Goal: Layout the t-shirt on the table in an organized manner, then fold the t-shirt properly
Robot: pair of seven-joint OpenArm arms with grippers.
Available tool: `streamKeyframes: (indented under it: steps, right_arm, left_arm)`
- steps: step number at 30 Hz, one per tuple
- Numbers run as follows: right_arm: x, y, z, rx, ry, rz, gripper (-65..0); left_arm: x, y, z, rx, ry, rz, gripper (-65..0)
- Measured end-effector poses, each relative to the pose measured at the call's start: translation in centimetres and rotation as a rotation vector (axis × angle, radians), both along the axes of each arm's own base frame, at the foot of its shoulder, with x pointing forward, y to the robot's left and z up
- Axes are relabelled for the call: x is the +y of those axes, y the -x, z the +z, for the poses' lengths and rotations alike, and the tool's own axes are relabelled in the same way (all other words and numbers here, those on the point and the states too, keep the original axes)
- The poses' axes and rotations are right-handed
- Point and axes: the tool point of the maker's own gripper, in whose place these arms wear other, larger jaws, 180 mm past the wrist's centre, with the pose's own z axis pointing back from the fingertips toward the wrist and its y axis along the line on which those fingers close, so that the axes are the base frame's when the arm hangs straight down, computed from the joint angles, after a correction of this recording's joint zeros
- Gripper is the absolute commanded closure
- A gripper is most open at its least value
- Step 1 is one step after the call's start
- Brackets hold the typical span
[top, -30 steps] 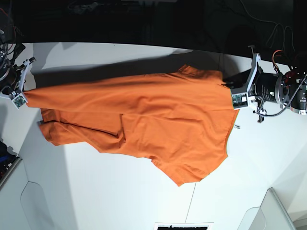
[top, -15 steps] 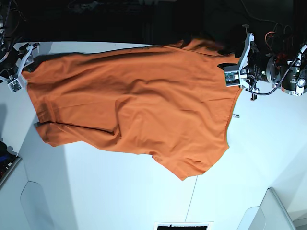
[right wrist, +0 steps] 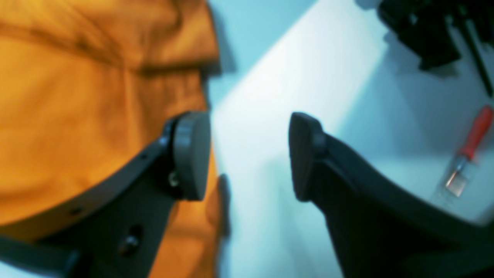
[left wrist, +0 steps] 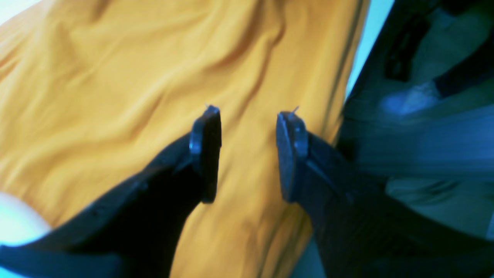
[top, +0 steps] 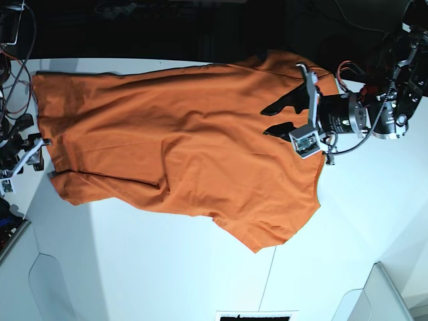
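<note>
My right gripper is open above white table (right wrist: 247,160) next to the t-shirt's hem, so it should move inward over the hem (top: 56,152) and grab the cloth there.
The orange t-shirt (top: 180,147) lies spread out on the white table (top: 154,267), wrinkled, with one corner reaching toward the front. My left gripper (top: 269,118) hovers open above the shirt's right part; in the left wrist view the left gripper (left wrist: 249,117) has only orange cloth (left wrist: 115,96) showing beneath the gap between its fingers. My right gripper (top: 40,157) sits at the shirt's left edge. In the right wrist view the right gripper (right wrist: 249,150) stands open over bare table (right wrist: 270,96), one finger above the t-shirt's hem (right wrist: 77,116). Nothing is held.
A red-handled tool (right wrist: 469,146) lies on the table near the right gripper. Cables (top: 13,60) hang at the far left. Grey bins stand at the front left (top: 17,247) and front right (top: 384,294) corners. A thin seam (top: 266,284) crosses the table.
Both grippers opened and let go of the shirt, which now lies flat. The left gripper moved in over the cloth. The right gripper drew back toward the front along the shirt's left edge.
</note>
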Motion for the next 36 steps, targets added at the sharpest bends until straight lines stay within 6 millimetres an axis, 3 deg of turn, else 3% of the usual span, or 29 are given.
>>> streamKeyframes:
  steps: [4, 7, 9, 11, 13, 14, 15, 20, 22, 27, 33, 36]
  right_arm:
    - [1.6, -1.6, -0.4, -0.001, -0.071, 0.043, -31.9]
    - [2.4, -2.2, -0.9, 0.03, -0.057, 0.075, -31.9]
    - [4.0, -3.1, -1.1, 0.037, -0.055, 0.123, -31.6]
    - [6.2, -4.2, -0.9, 0.029, -0.055, 0.187, -23.7]
    - [8.1, -4.8, -0.9, 0.029, -0.048, 0.242, -9.4]
    - [8.8, -4.9, -1.0, 0.032, -0.038, 0.263, -2.3]
    - [9.3, -5.0, -1.3, 0.041, -0.014, 0.28, 0.0]
    - [13.6, -4.1, -3.7, 0.092, -0.008, 0.395, 0.0]
    - [14.3, -3.8, -4.9, 0.108, -0.018, 0.407, 0.0]
    - [12.0, -3.4, -6.6, 0.137, -0.016, 0.364, 0.0]
    - [10.2, -2.2, -6.8, 0.166, -0.052, 0.332, 0.0]
    - [10.1, -0.5, -7.1, 0.2, -0.09, 0.331, 0.0]
  left_arm:
    - [-4.1, 0.6, -0.2, 0.019, 0.11, -0.014, -26.0]
    - [-6.5, 1.3, -2.0, 0.039, 0.115, -0.036, -26.0]
    - [-7.7, 1.2, -3.7, 0.069, 0.101, -0.025, -26.0]
    - [-8.2, 0.5, -5.5, 0.102, 0.08, 0.016, -26.0]
    - [-8.0, 0.1, -7.0, 0.142, 0.072, 0.057, -25.8]
    - [-7.8, 0.2, -7.7, 0.163, 0.067, 0.068, -25.3]
    - [-7.4, 0.4, -8.5, 0.186, 0.054, 0.076, -25.3]
    - [-5.2, -0.6, -10.1, 0.198, 0.015, 0.134, -24.6]
    - [-3.5, -1.3, -10.5, 0.202, 0.003, 0.174, -19.2]
    - [0.9, -3.6, -11.3, 0.202, -0.037, 0.24, -16.3]
    - [5.8, -10.3, -11.5, 0.153, -0.113, 0.345, -16.3]
    - [6.8, -12.8, -10.9, 0.132, -0.132, 0.332, -16.3]
